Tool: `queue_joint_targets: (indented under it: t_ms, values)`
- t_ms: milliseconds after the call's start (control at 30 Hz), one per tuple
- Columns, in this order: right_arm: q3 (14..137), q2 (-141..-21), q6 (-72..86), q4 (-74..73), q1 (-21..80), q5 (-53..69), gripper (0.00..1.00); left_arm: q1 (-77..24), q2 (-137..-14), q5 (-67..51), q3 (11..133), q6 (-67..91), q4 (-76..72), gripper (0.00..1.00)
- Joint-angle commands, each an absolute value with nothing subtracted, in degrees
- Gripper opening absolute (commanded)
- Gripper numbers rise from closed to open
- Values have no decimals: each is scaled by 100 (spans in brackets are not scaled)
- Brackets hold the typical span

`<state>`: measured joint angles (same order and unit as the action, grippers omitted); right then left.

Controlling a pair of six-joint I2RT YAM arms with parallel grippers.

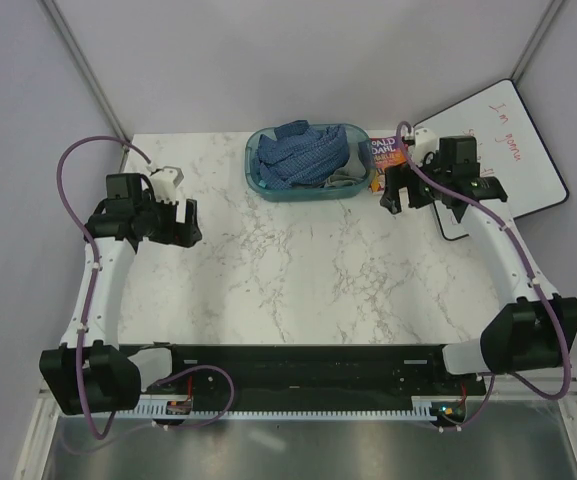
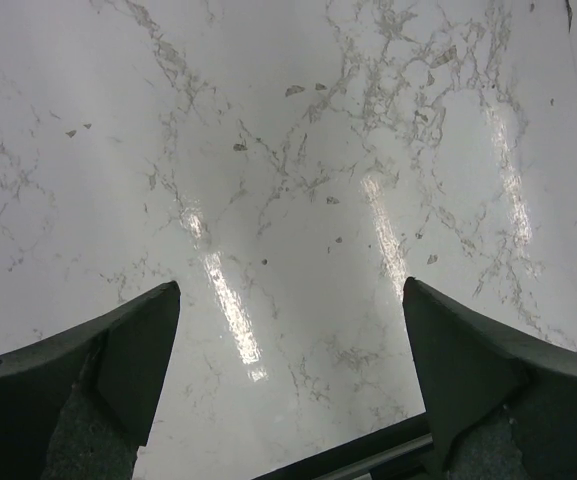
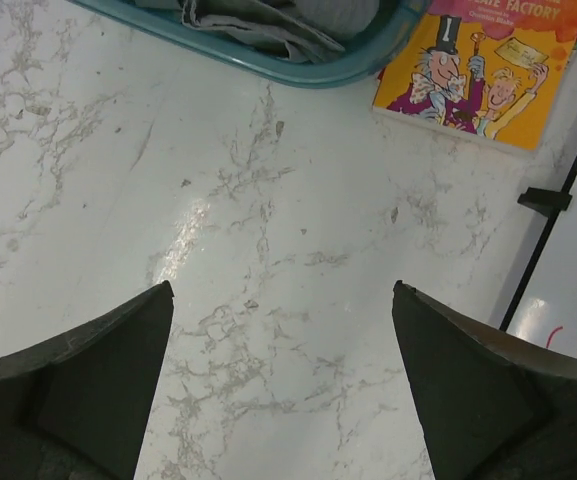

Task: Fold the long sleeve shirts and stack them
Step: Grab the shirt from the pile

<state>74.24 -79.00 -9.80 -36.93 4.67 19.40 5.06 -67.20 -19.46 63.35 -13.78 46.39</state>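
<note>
The blue checked shirt (image 1: 320,160) sits uncovered in the teal basket, and my right gripper is open, so it should move on until its fingers straddle a top fold (image 1: 290,155).
The long sleeve shirts (image 1: 300,155) lie bundled as blue checked cloth in a teal basket (image 1: 264,185) at the back centre of the marble table. The right wrist view shows only a crumpled edge of that cloth (image 3: 268,25) inside the basket rim (image 3: 298,72). My left gripper (image 1: 190,222) hovers open over bare marble at the left, well short of the basket; its jaws (image 2: 290,284) stand wide with nothing between them. Just right of the basket my right gripper (image 1: 428,198) is open too, with only tabletop between its fingers (image 3: 282,285).
A colourful children's book (image 1: 380,160) (image 3: 478,70) lies right beside the basket's right end. A whiteboard (image 1: 503,150) with red writing rests at the back right, its black edge (image 3: 548,230) close to the right gripper. White walls enclose the table.
</note>
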Motion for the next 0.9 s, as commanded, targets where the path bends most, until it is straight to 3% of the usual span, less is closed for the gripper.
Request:
queue_joint_targets:
  t_ms: [0,567,867]
  values:
    - [8154,-8479,-791,-3262,685,2233,98,527,-6794,-2328,6732,-1099,4588,100]
    - [11458,-11574,-1380,-2821,2320,1468,98,527,-6733,-2909,6733,-1072,4588,100]
    - [12110,-12962,-1740,-2347,2768,783,98,527,-6671,-2883,6495,-1099,4605,100]
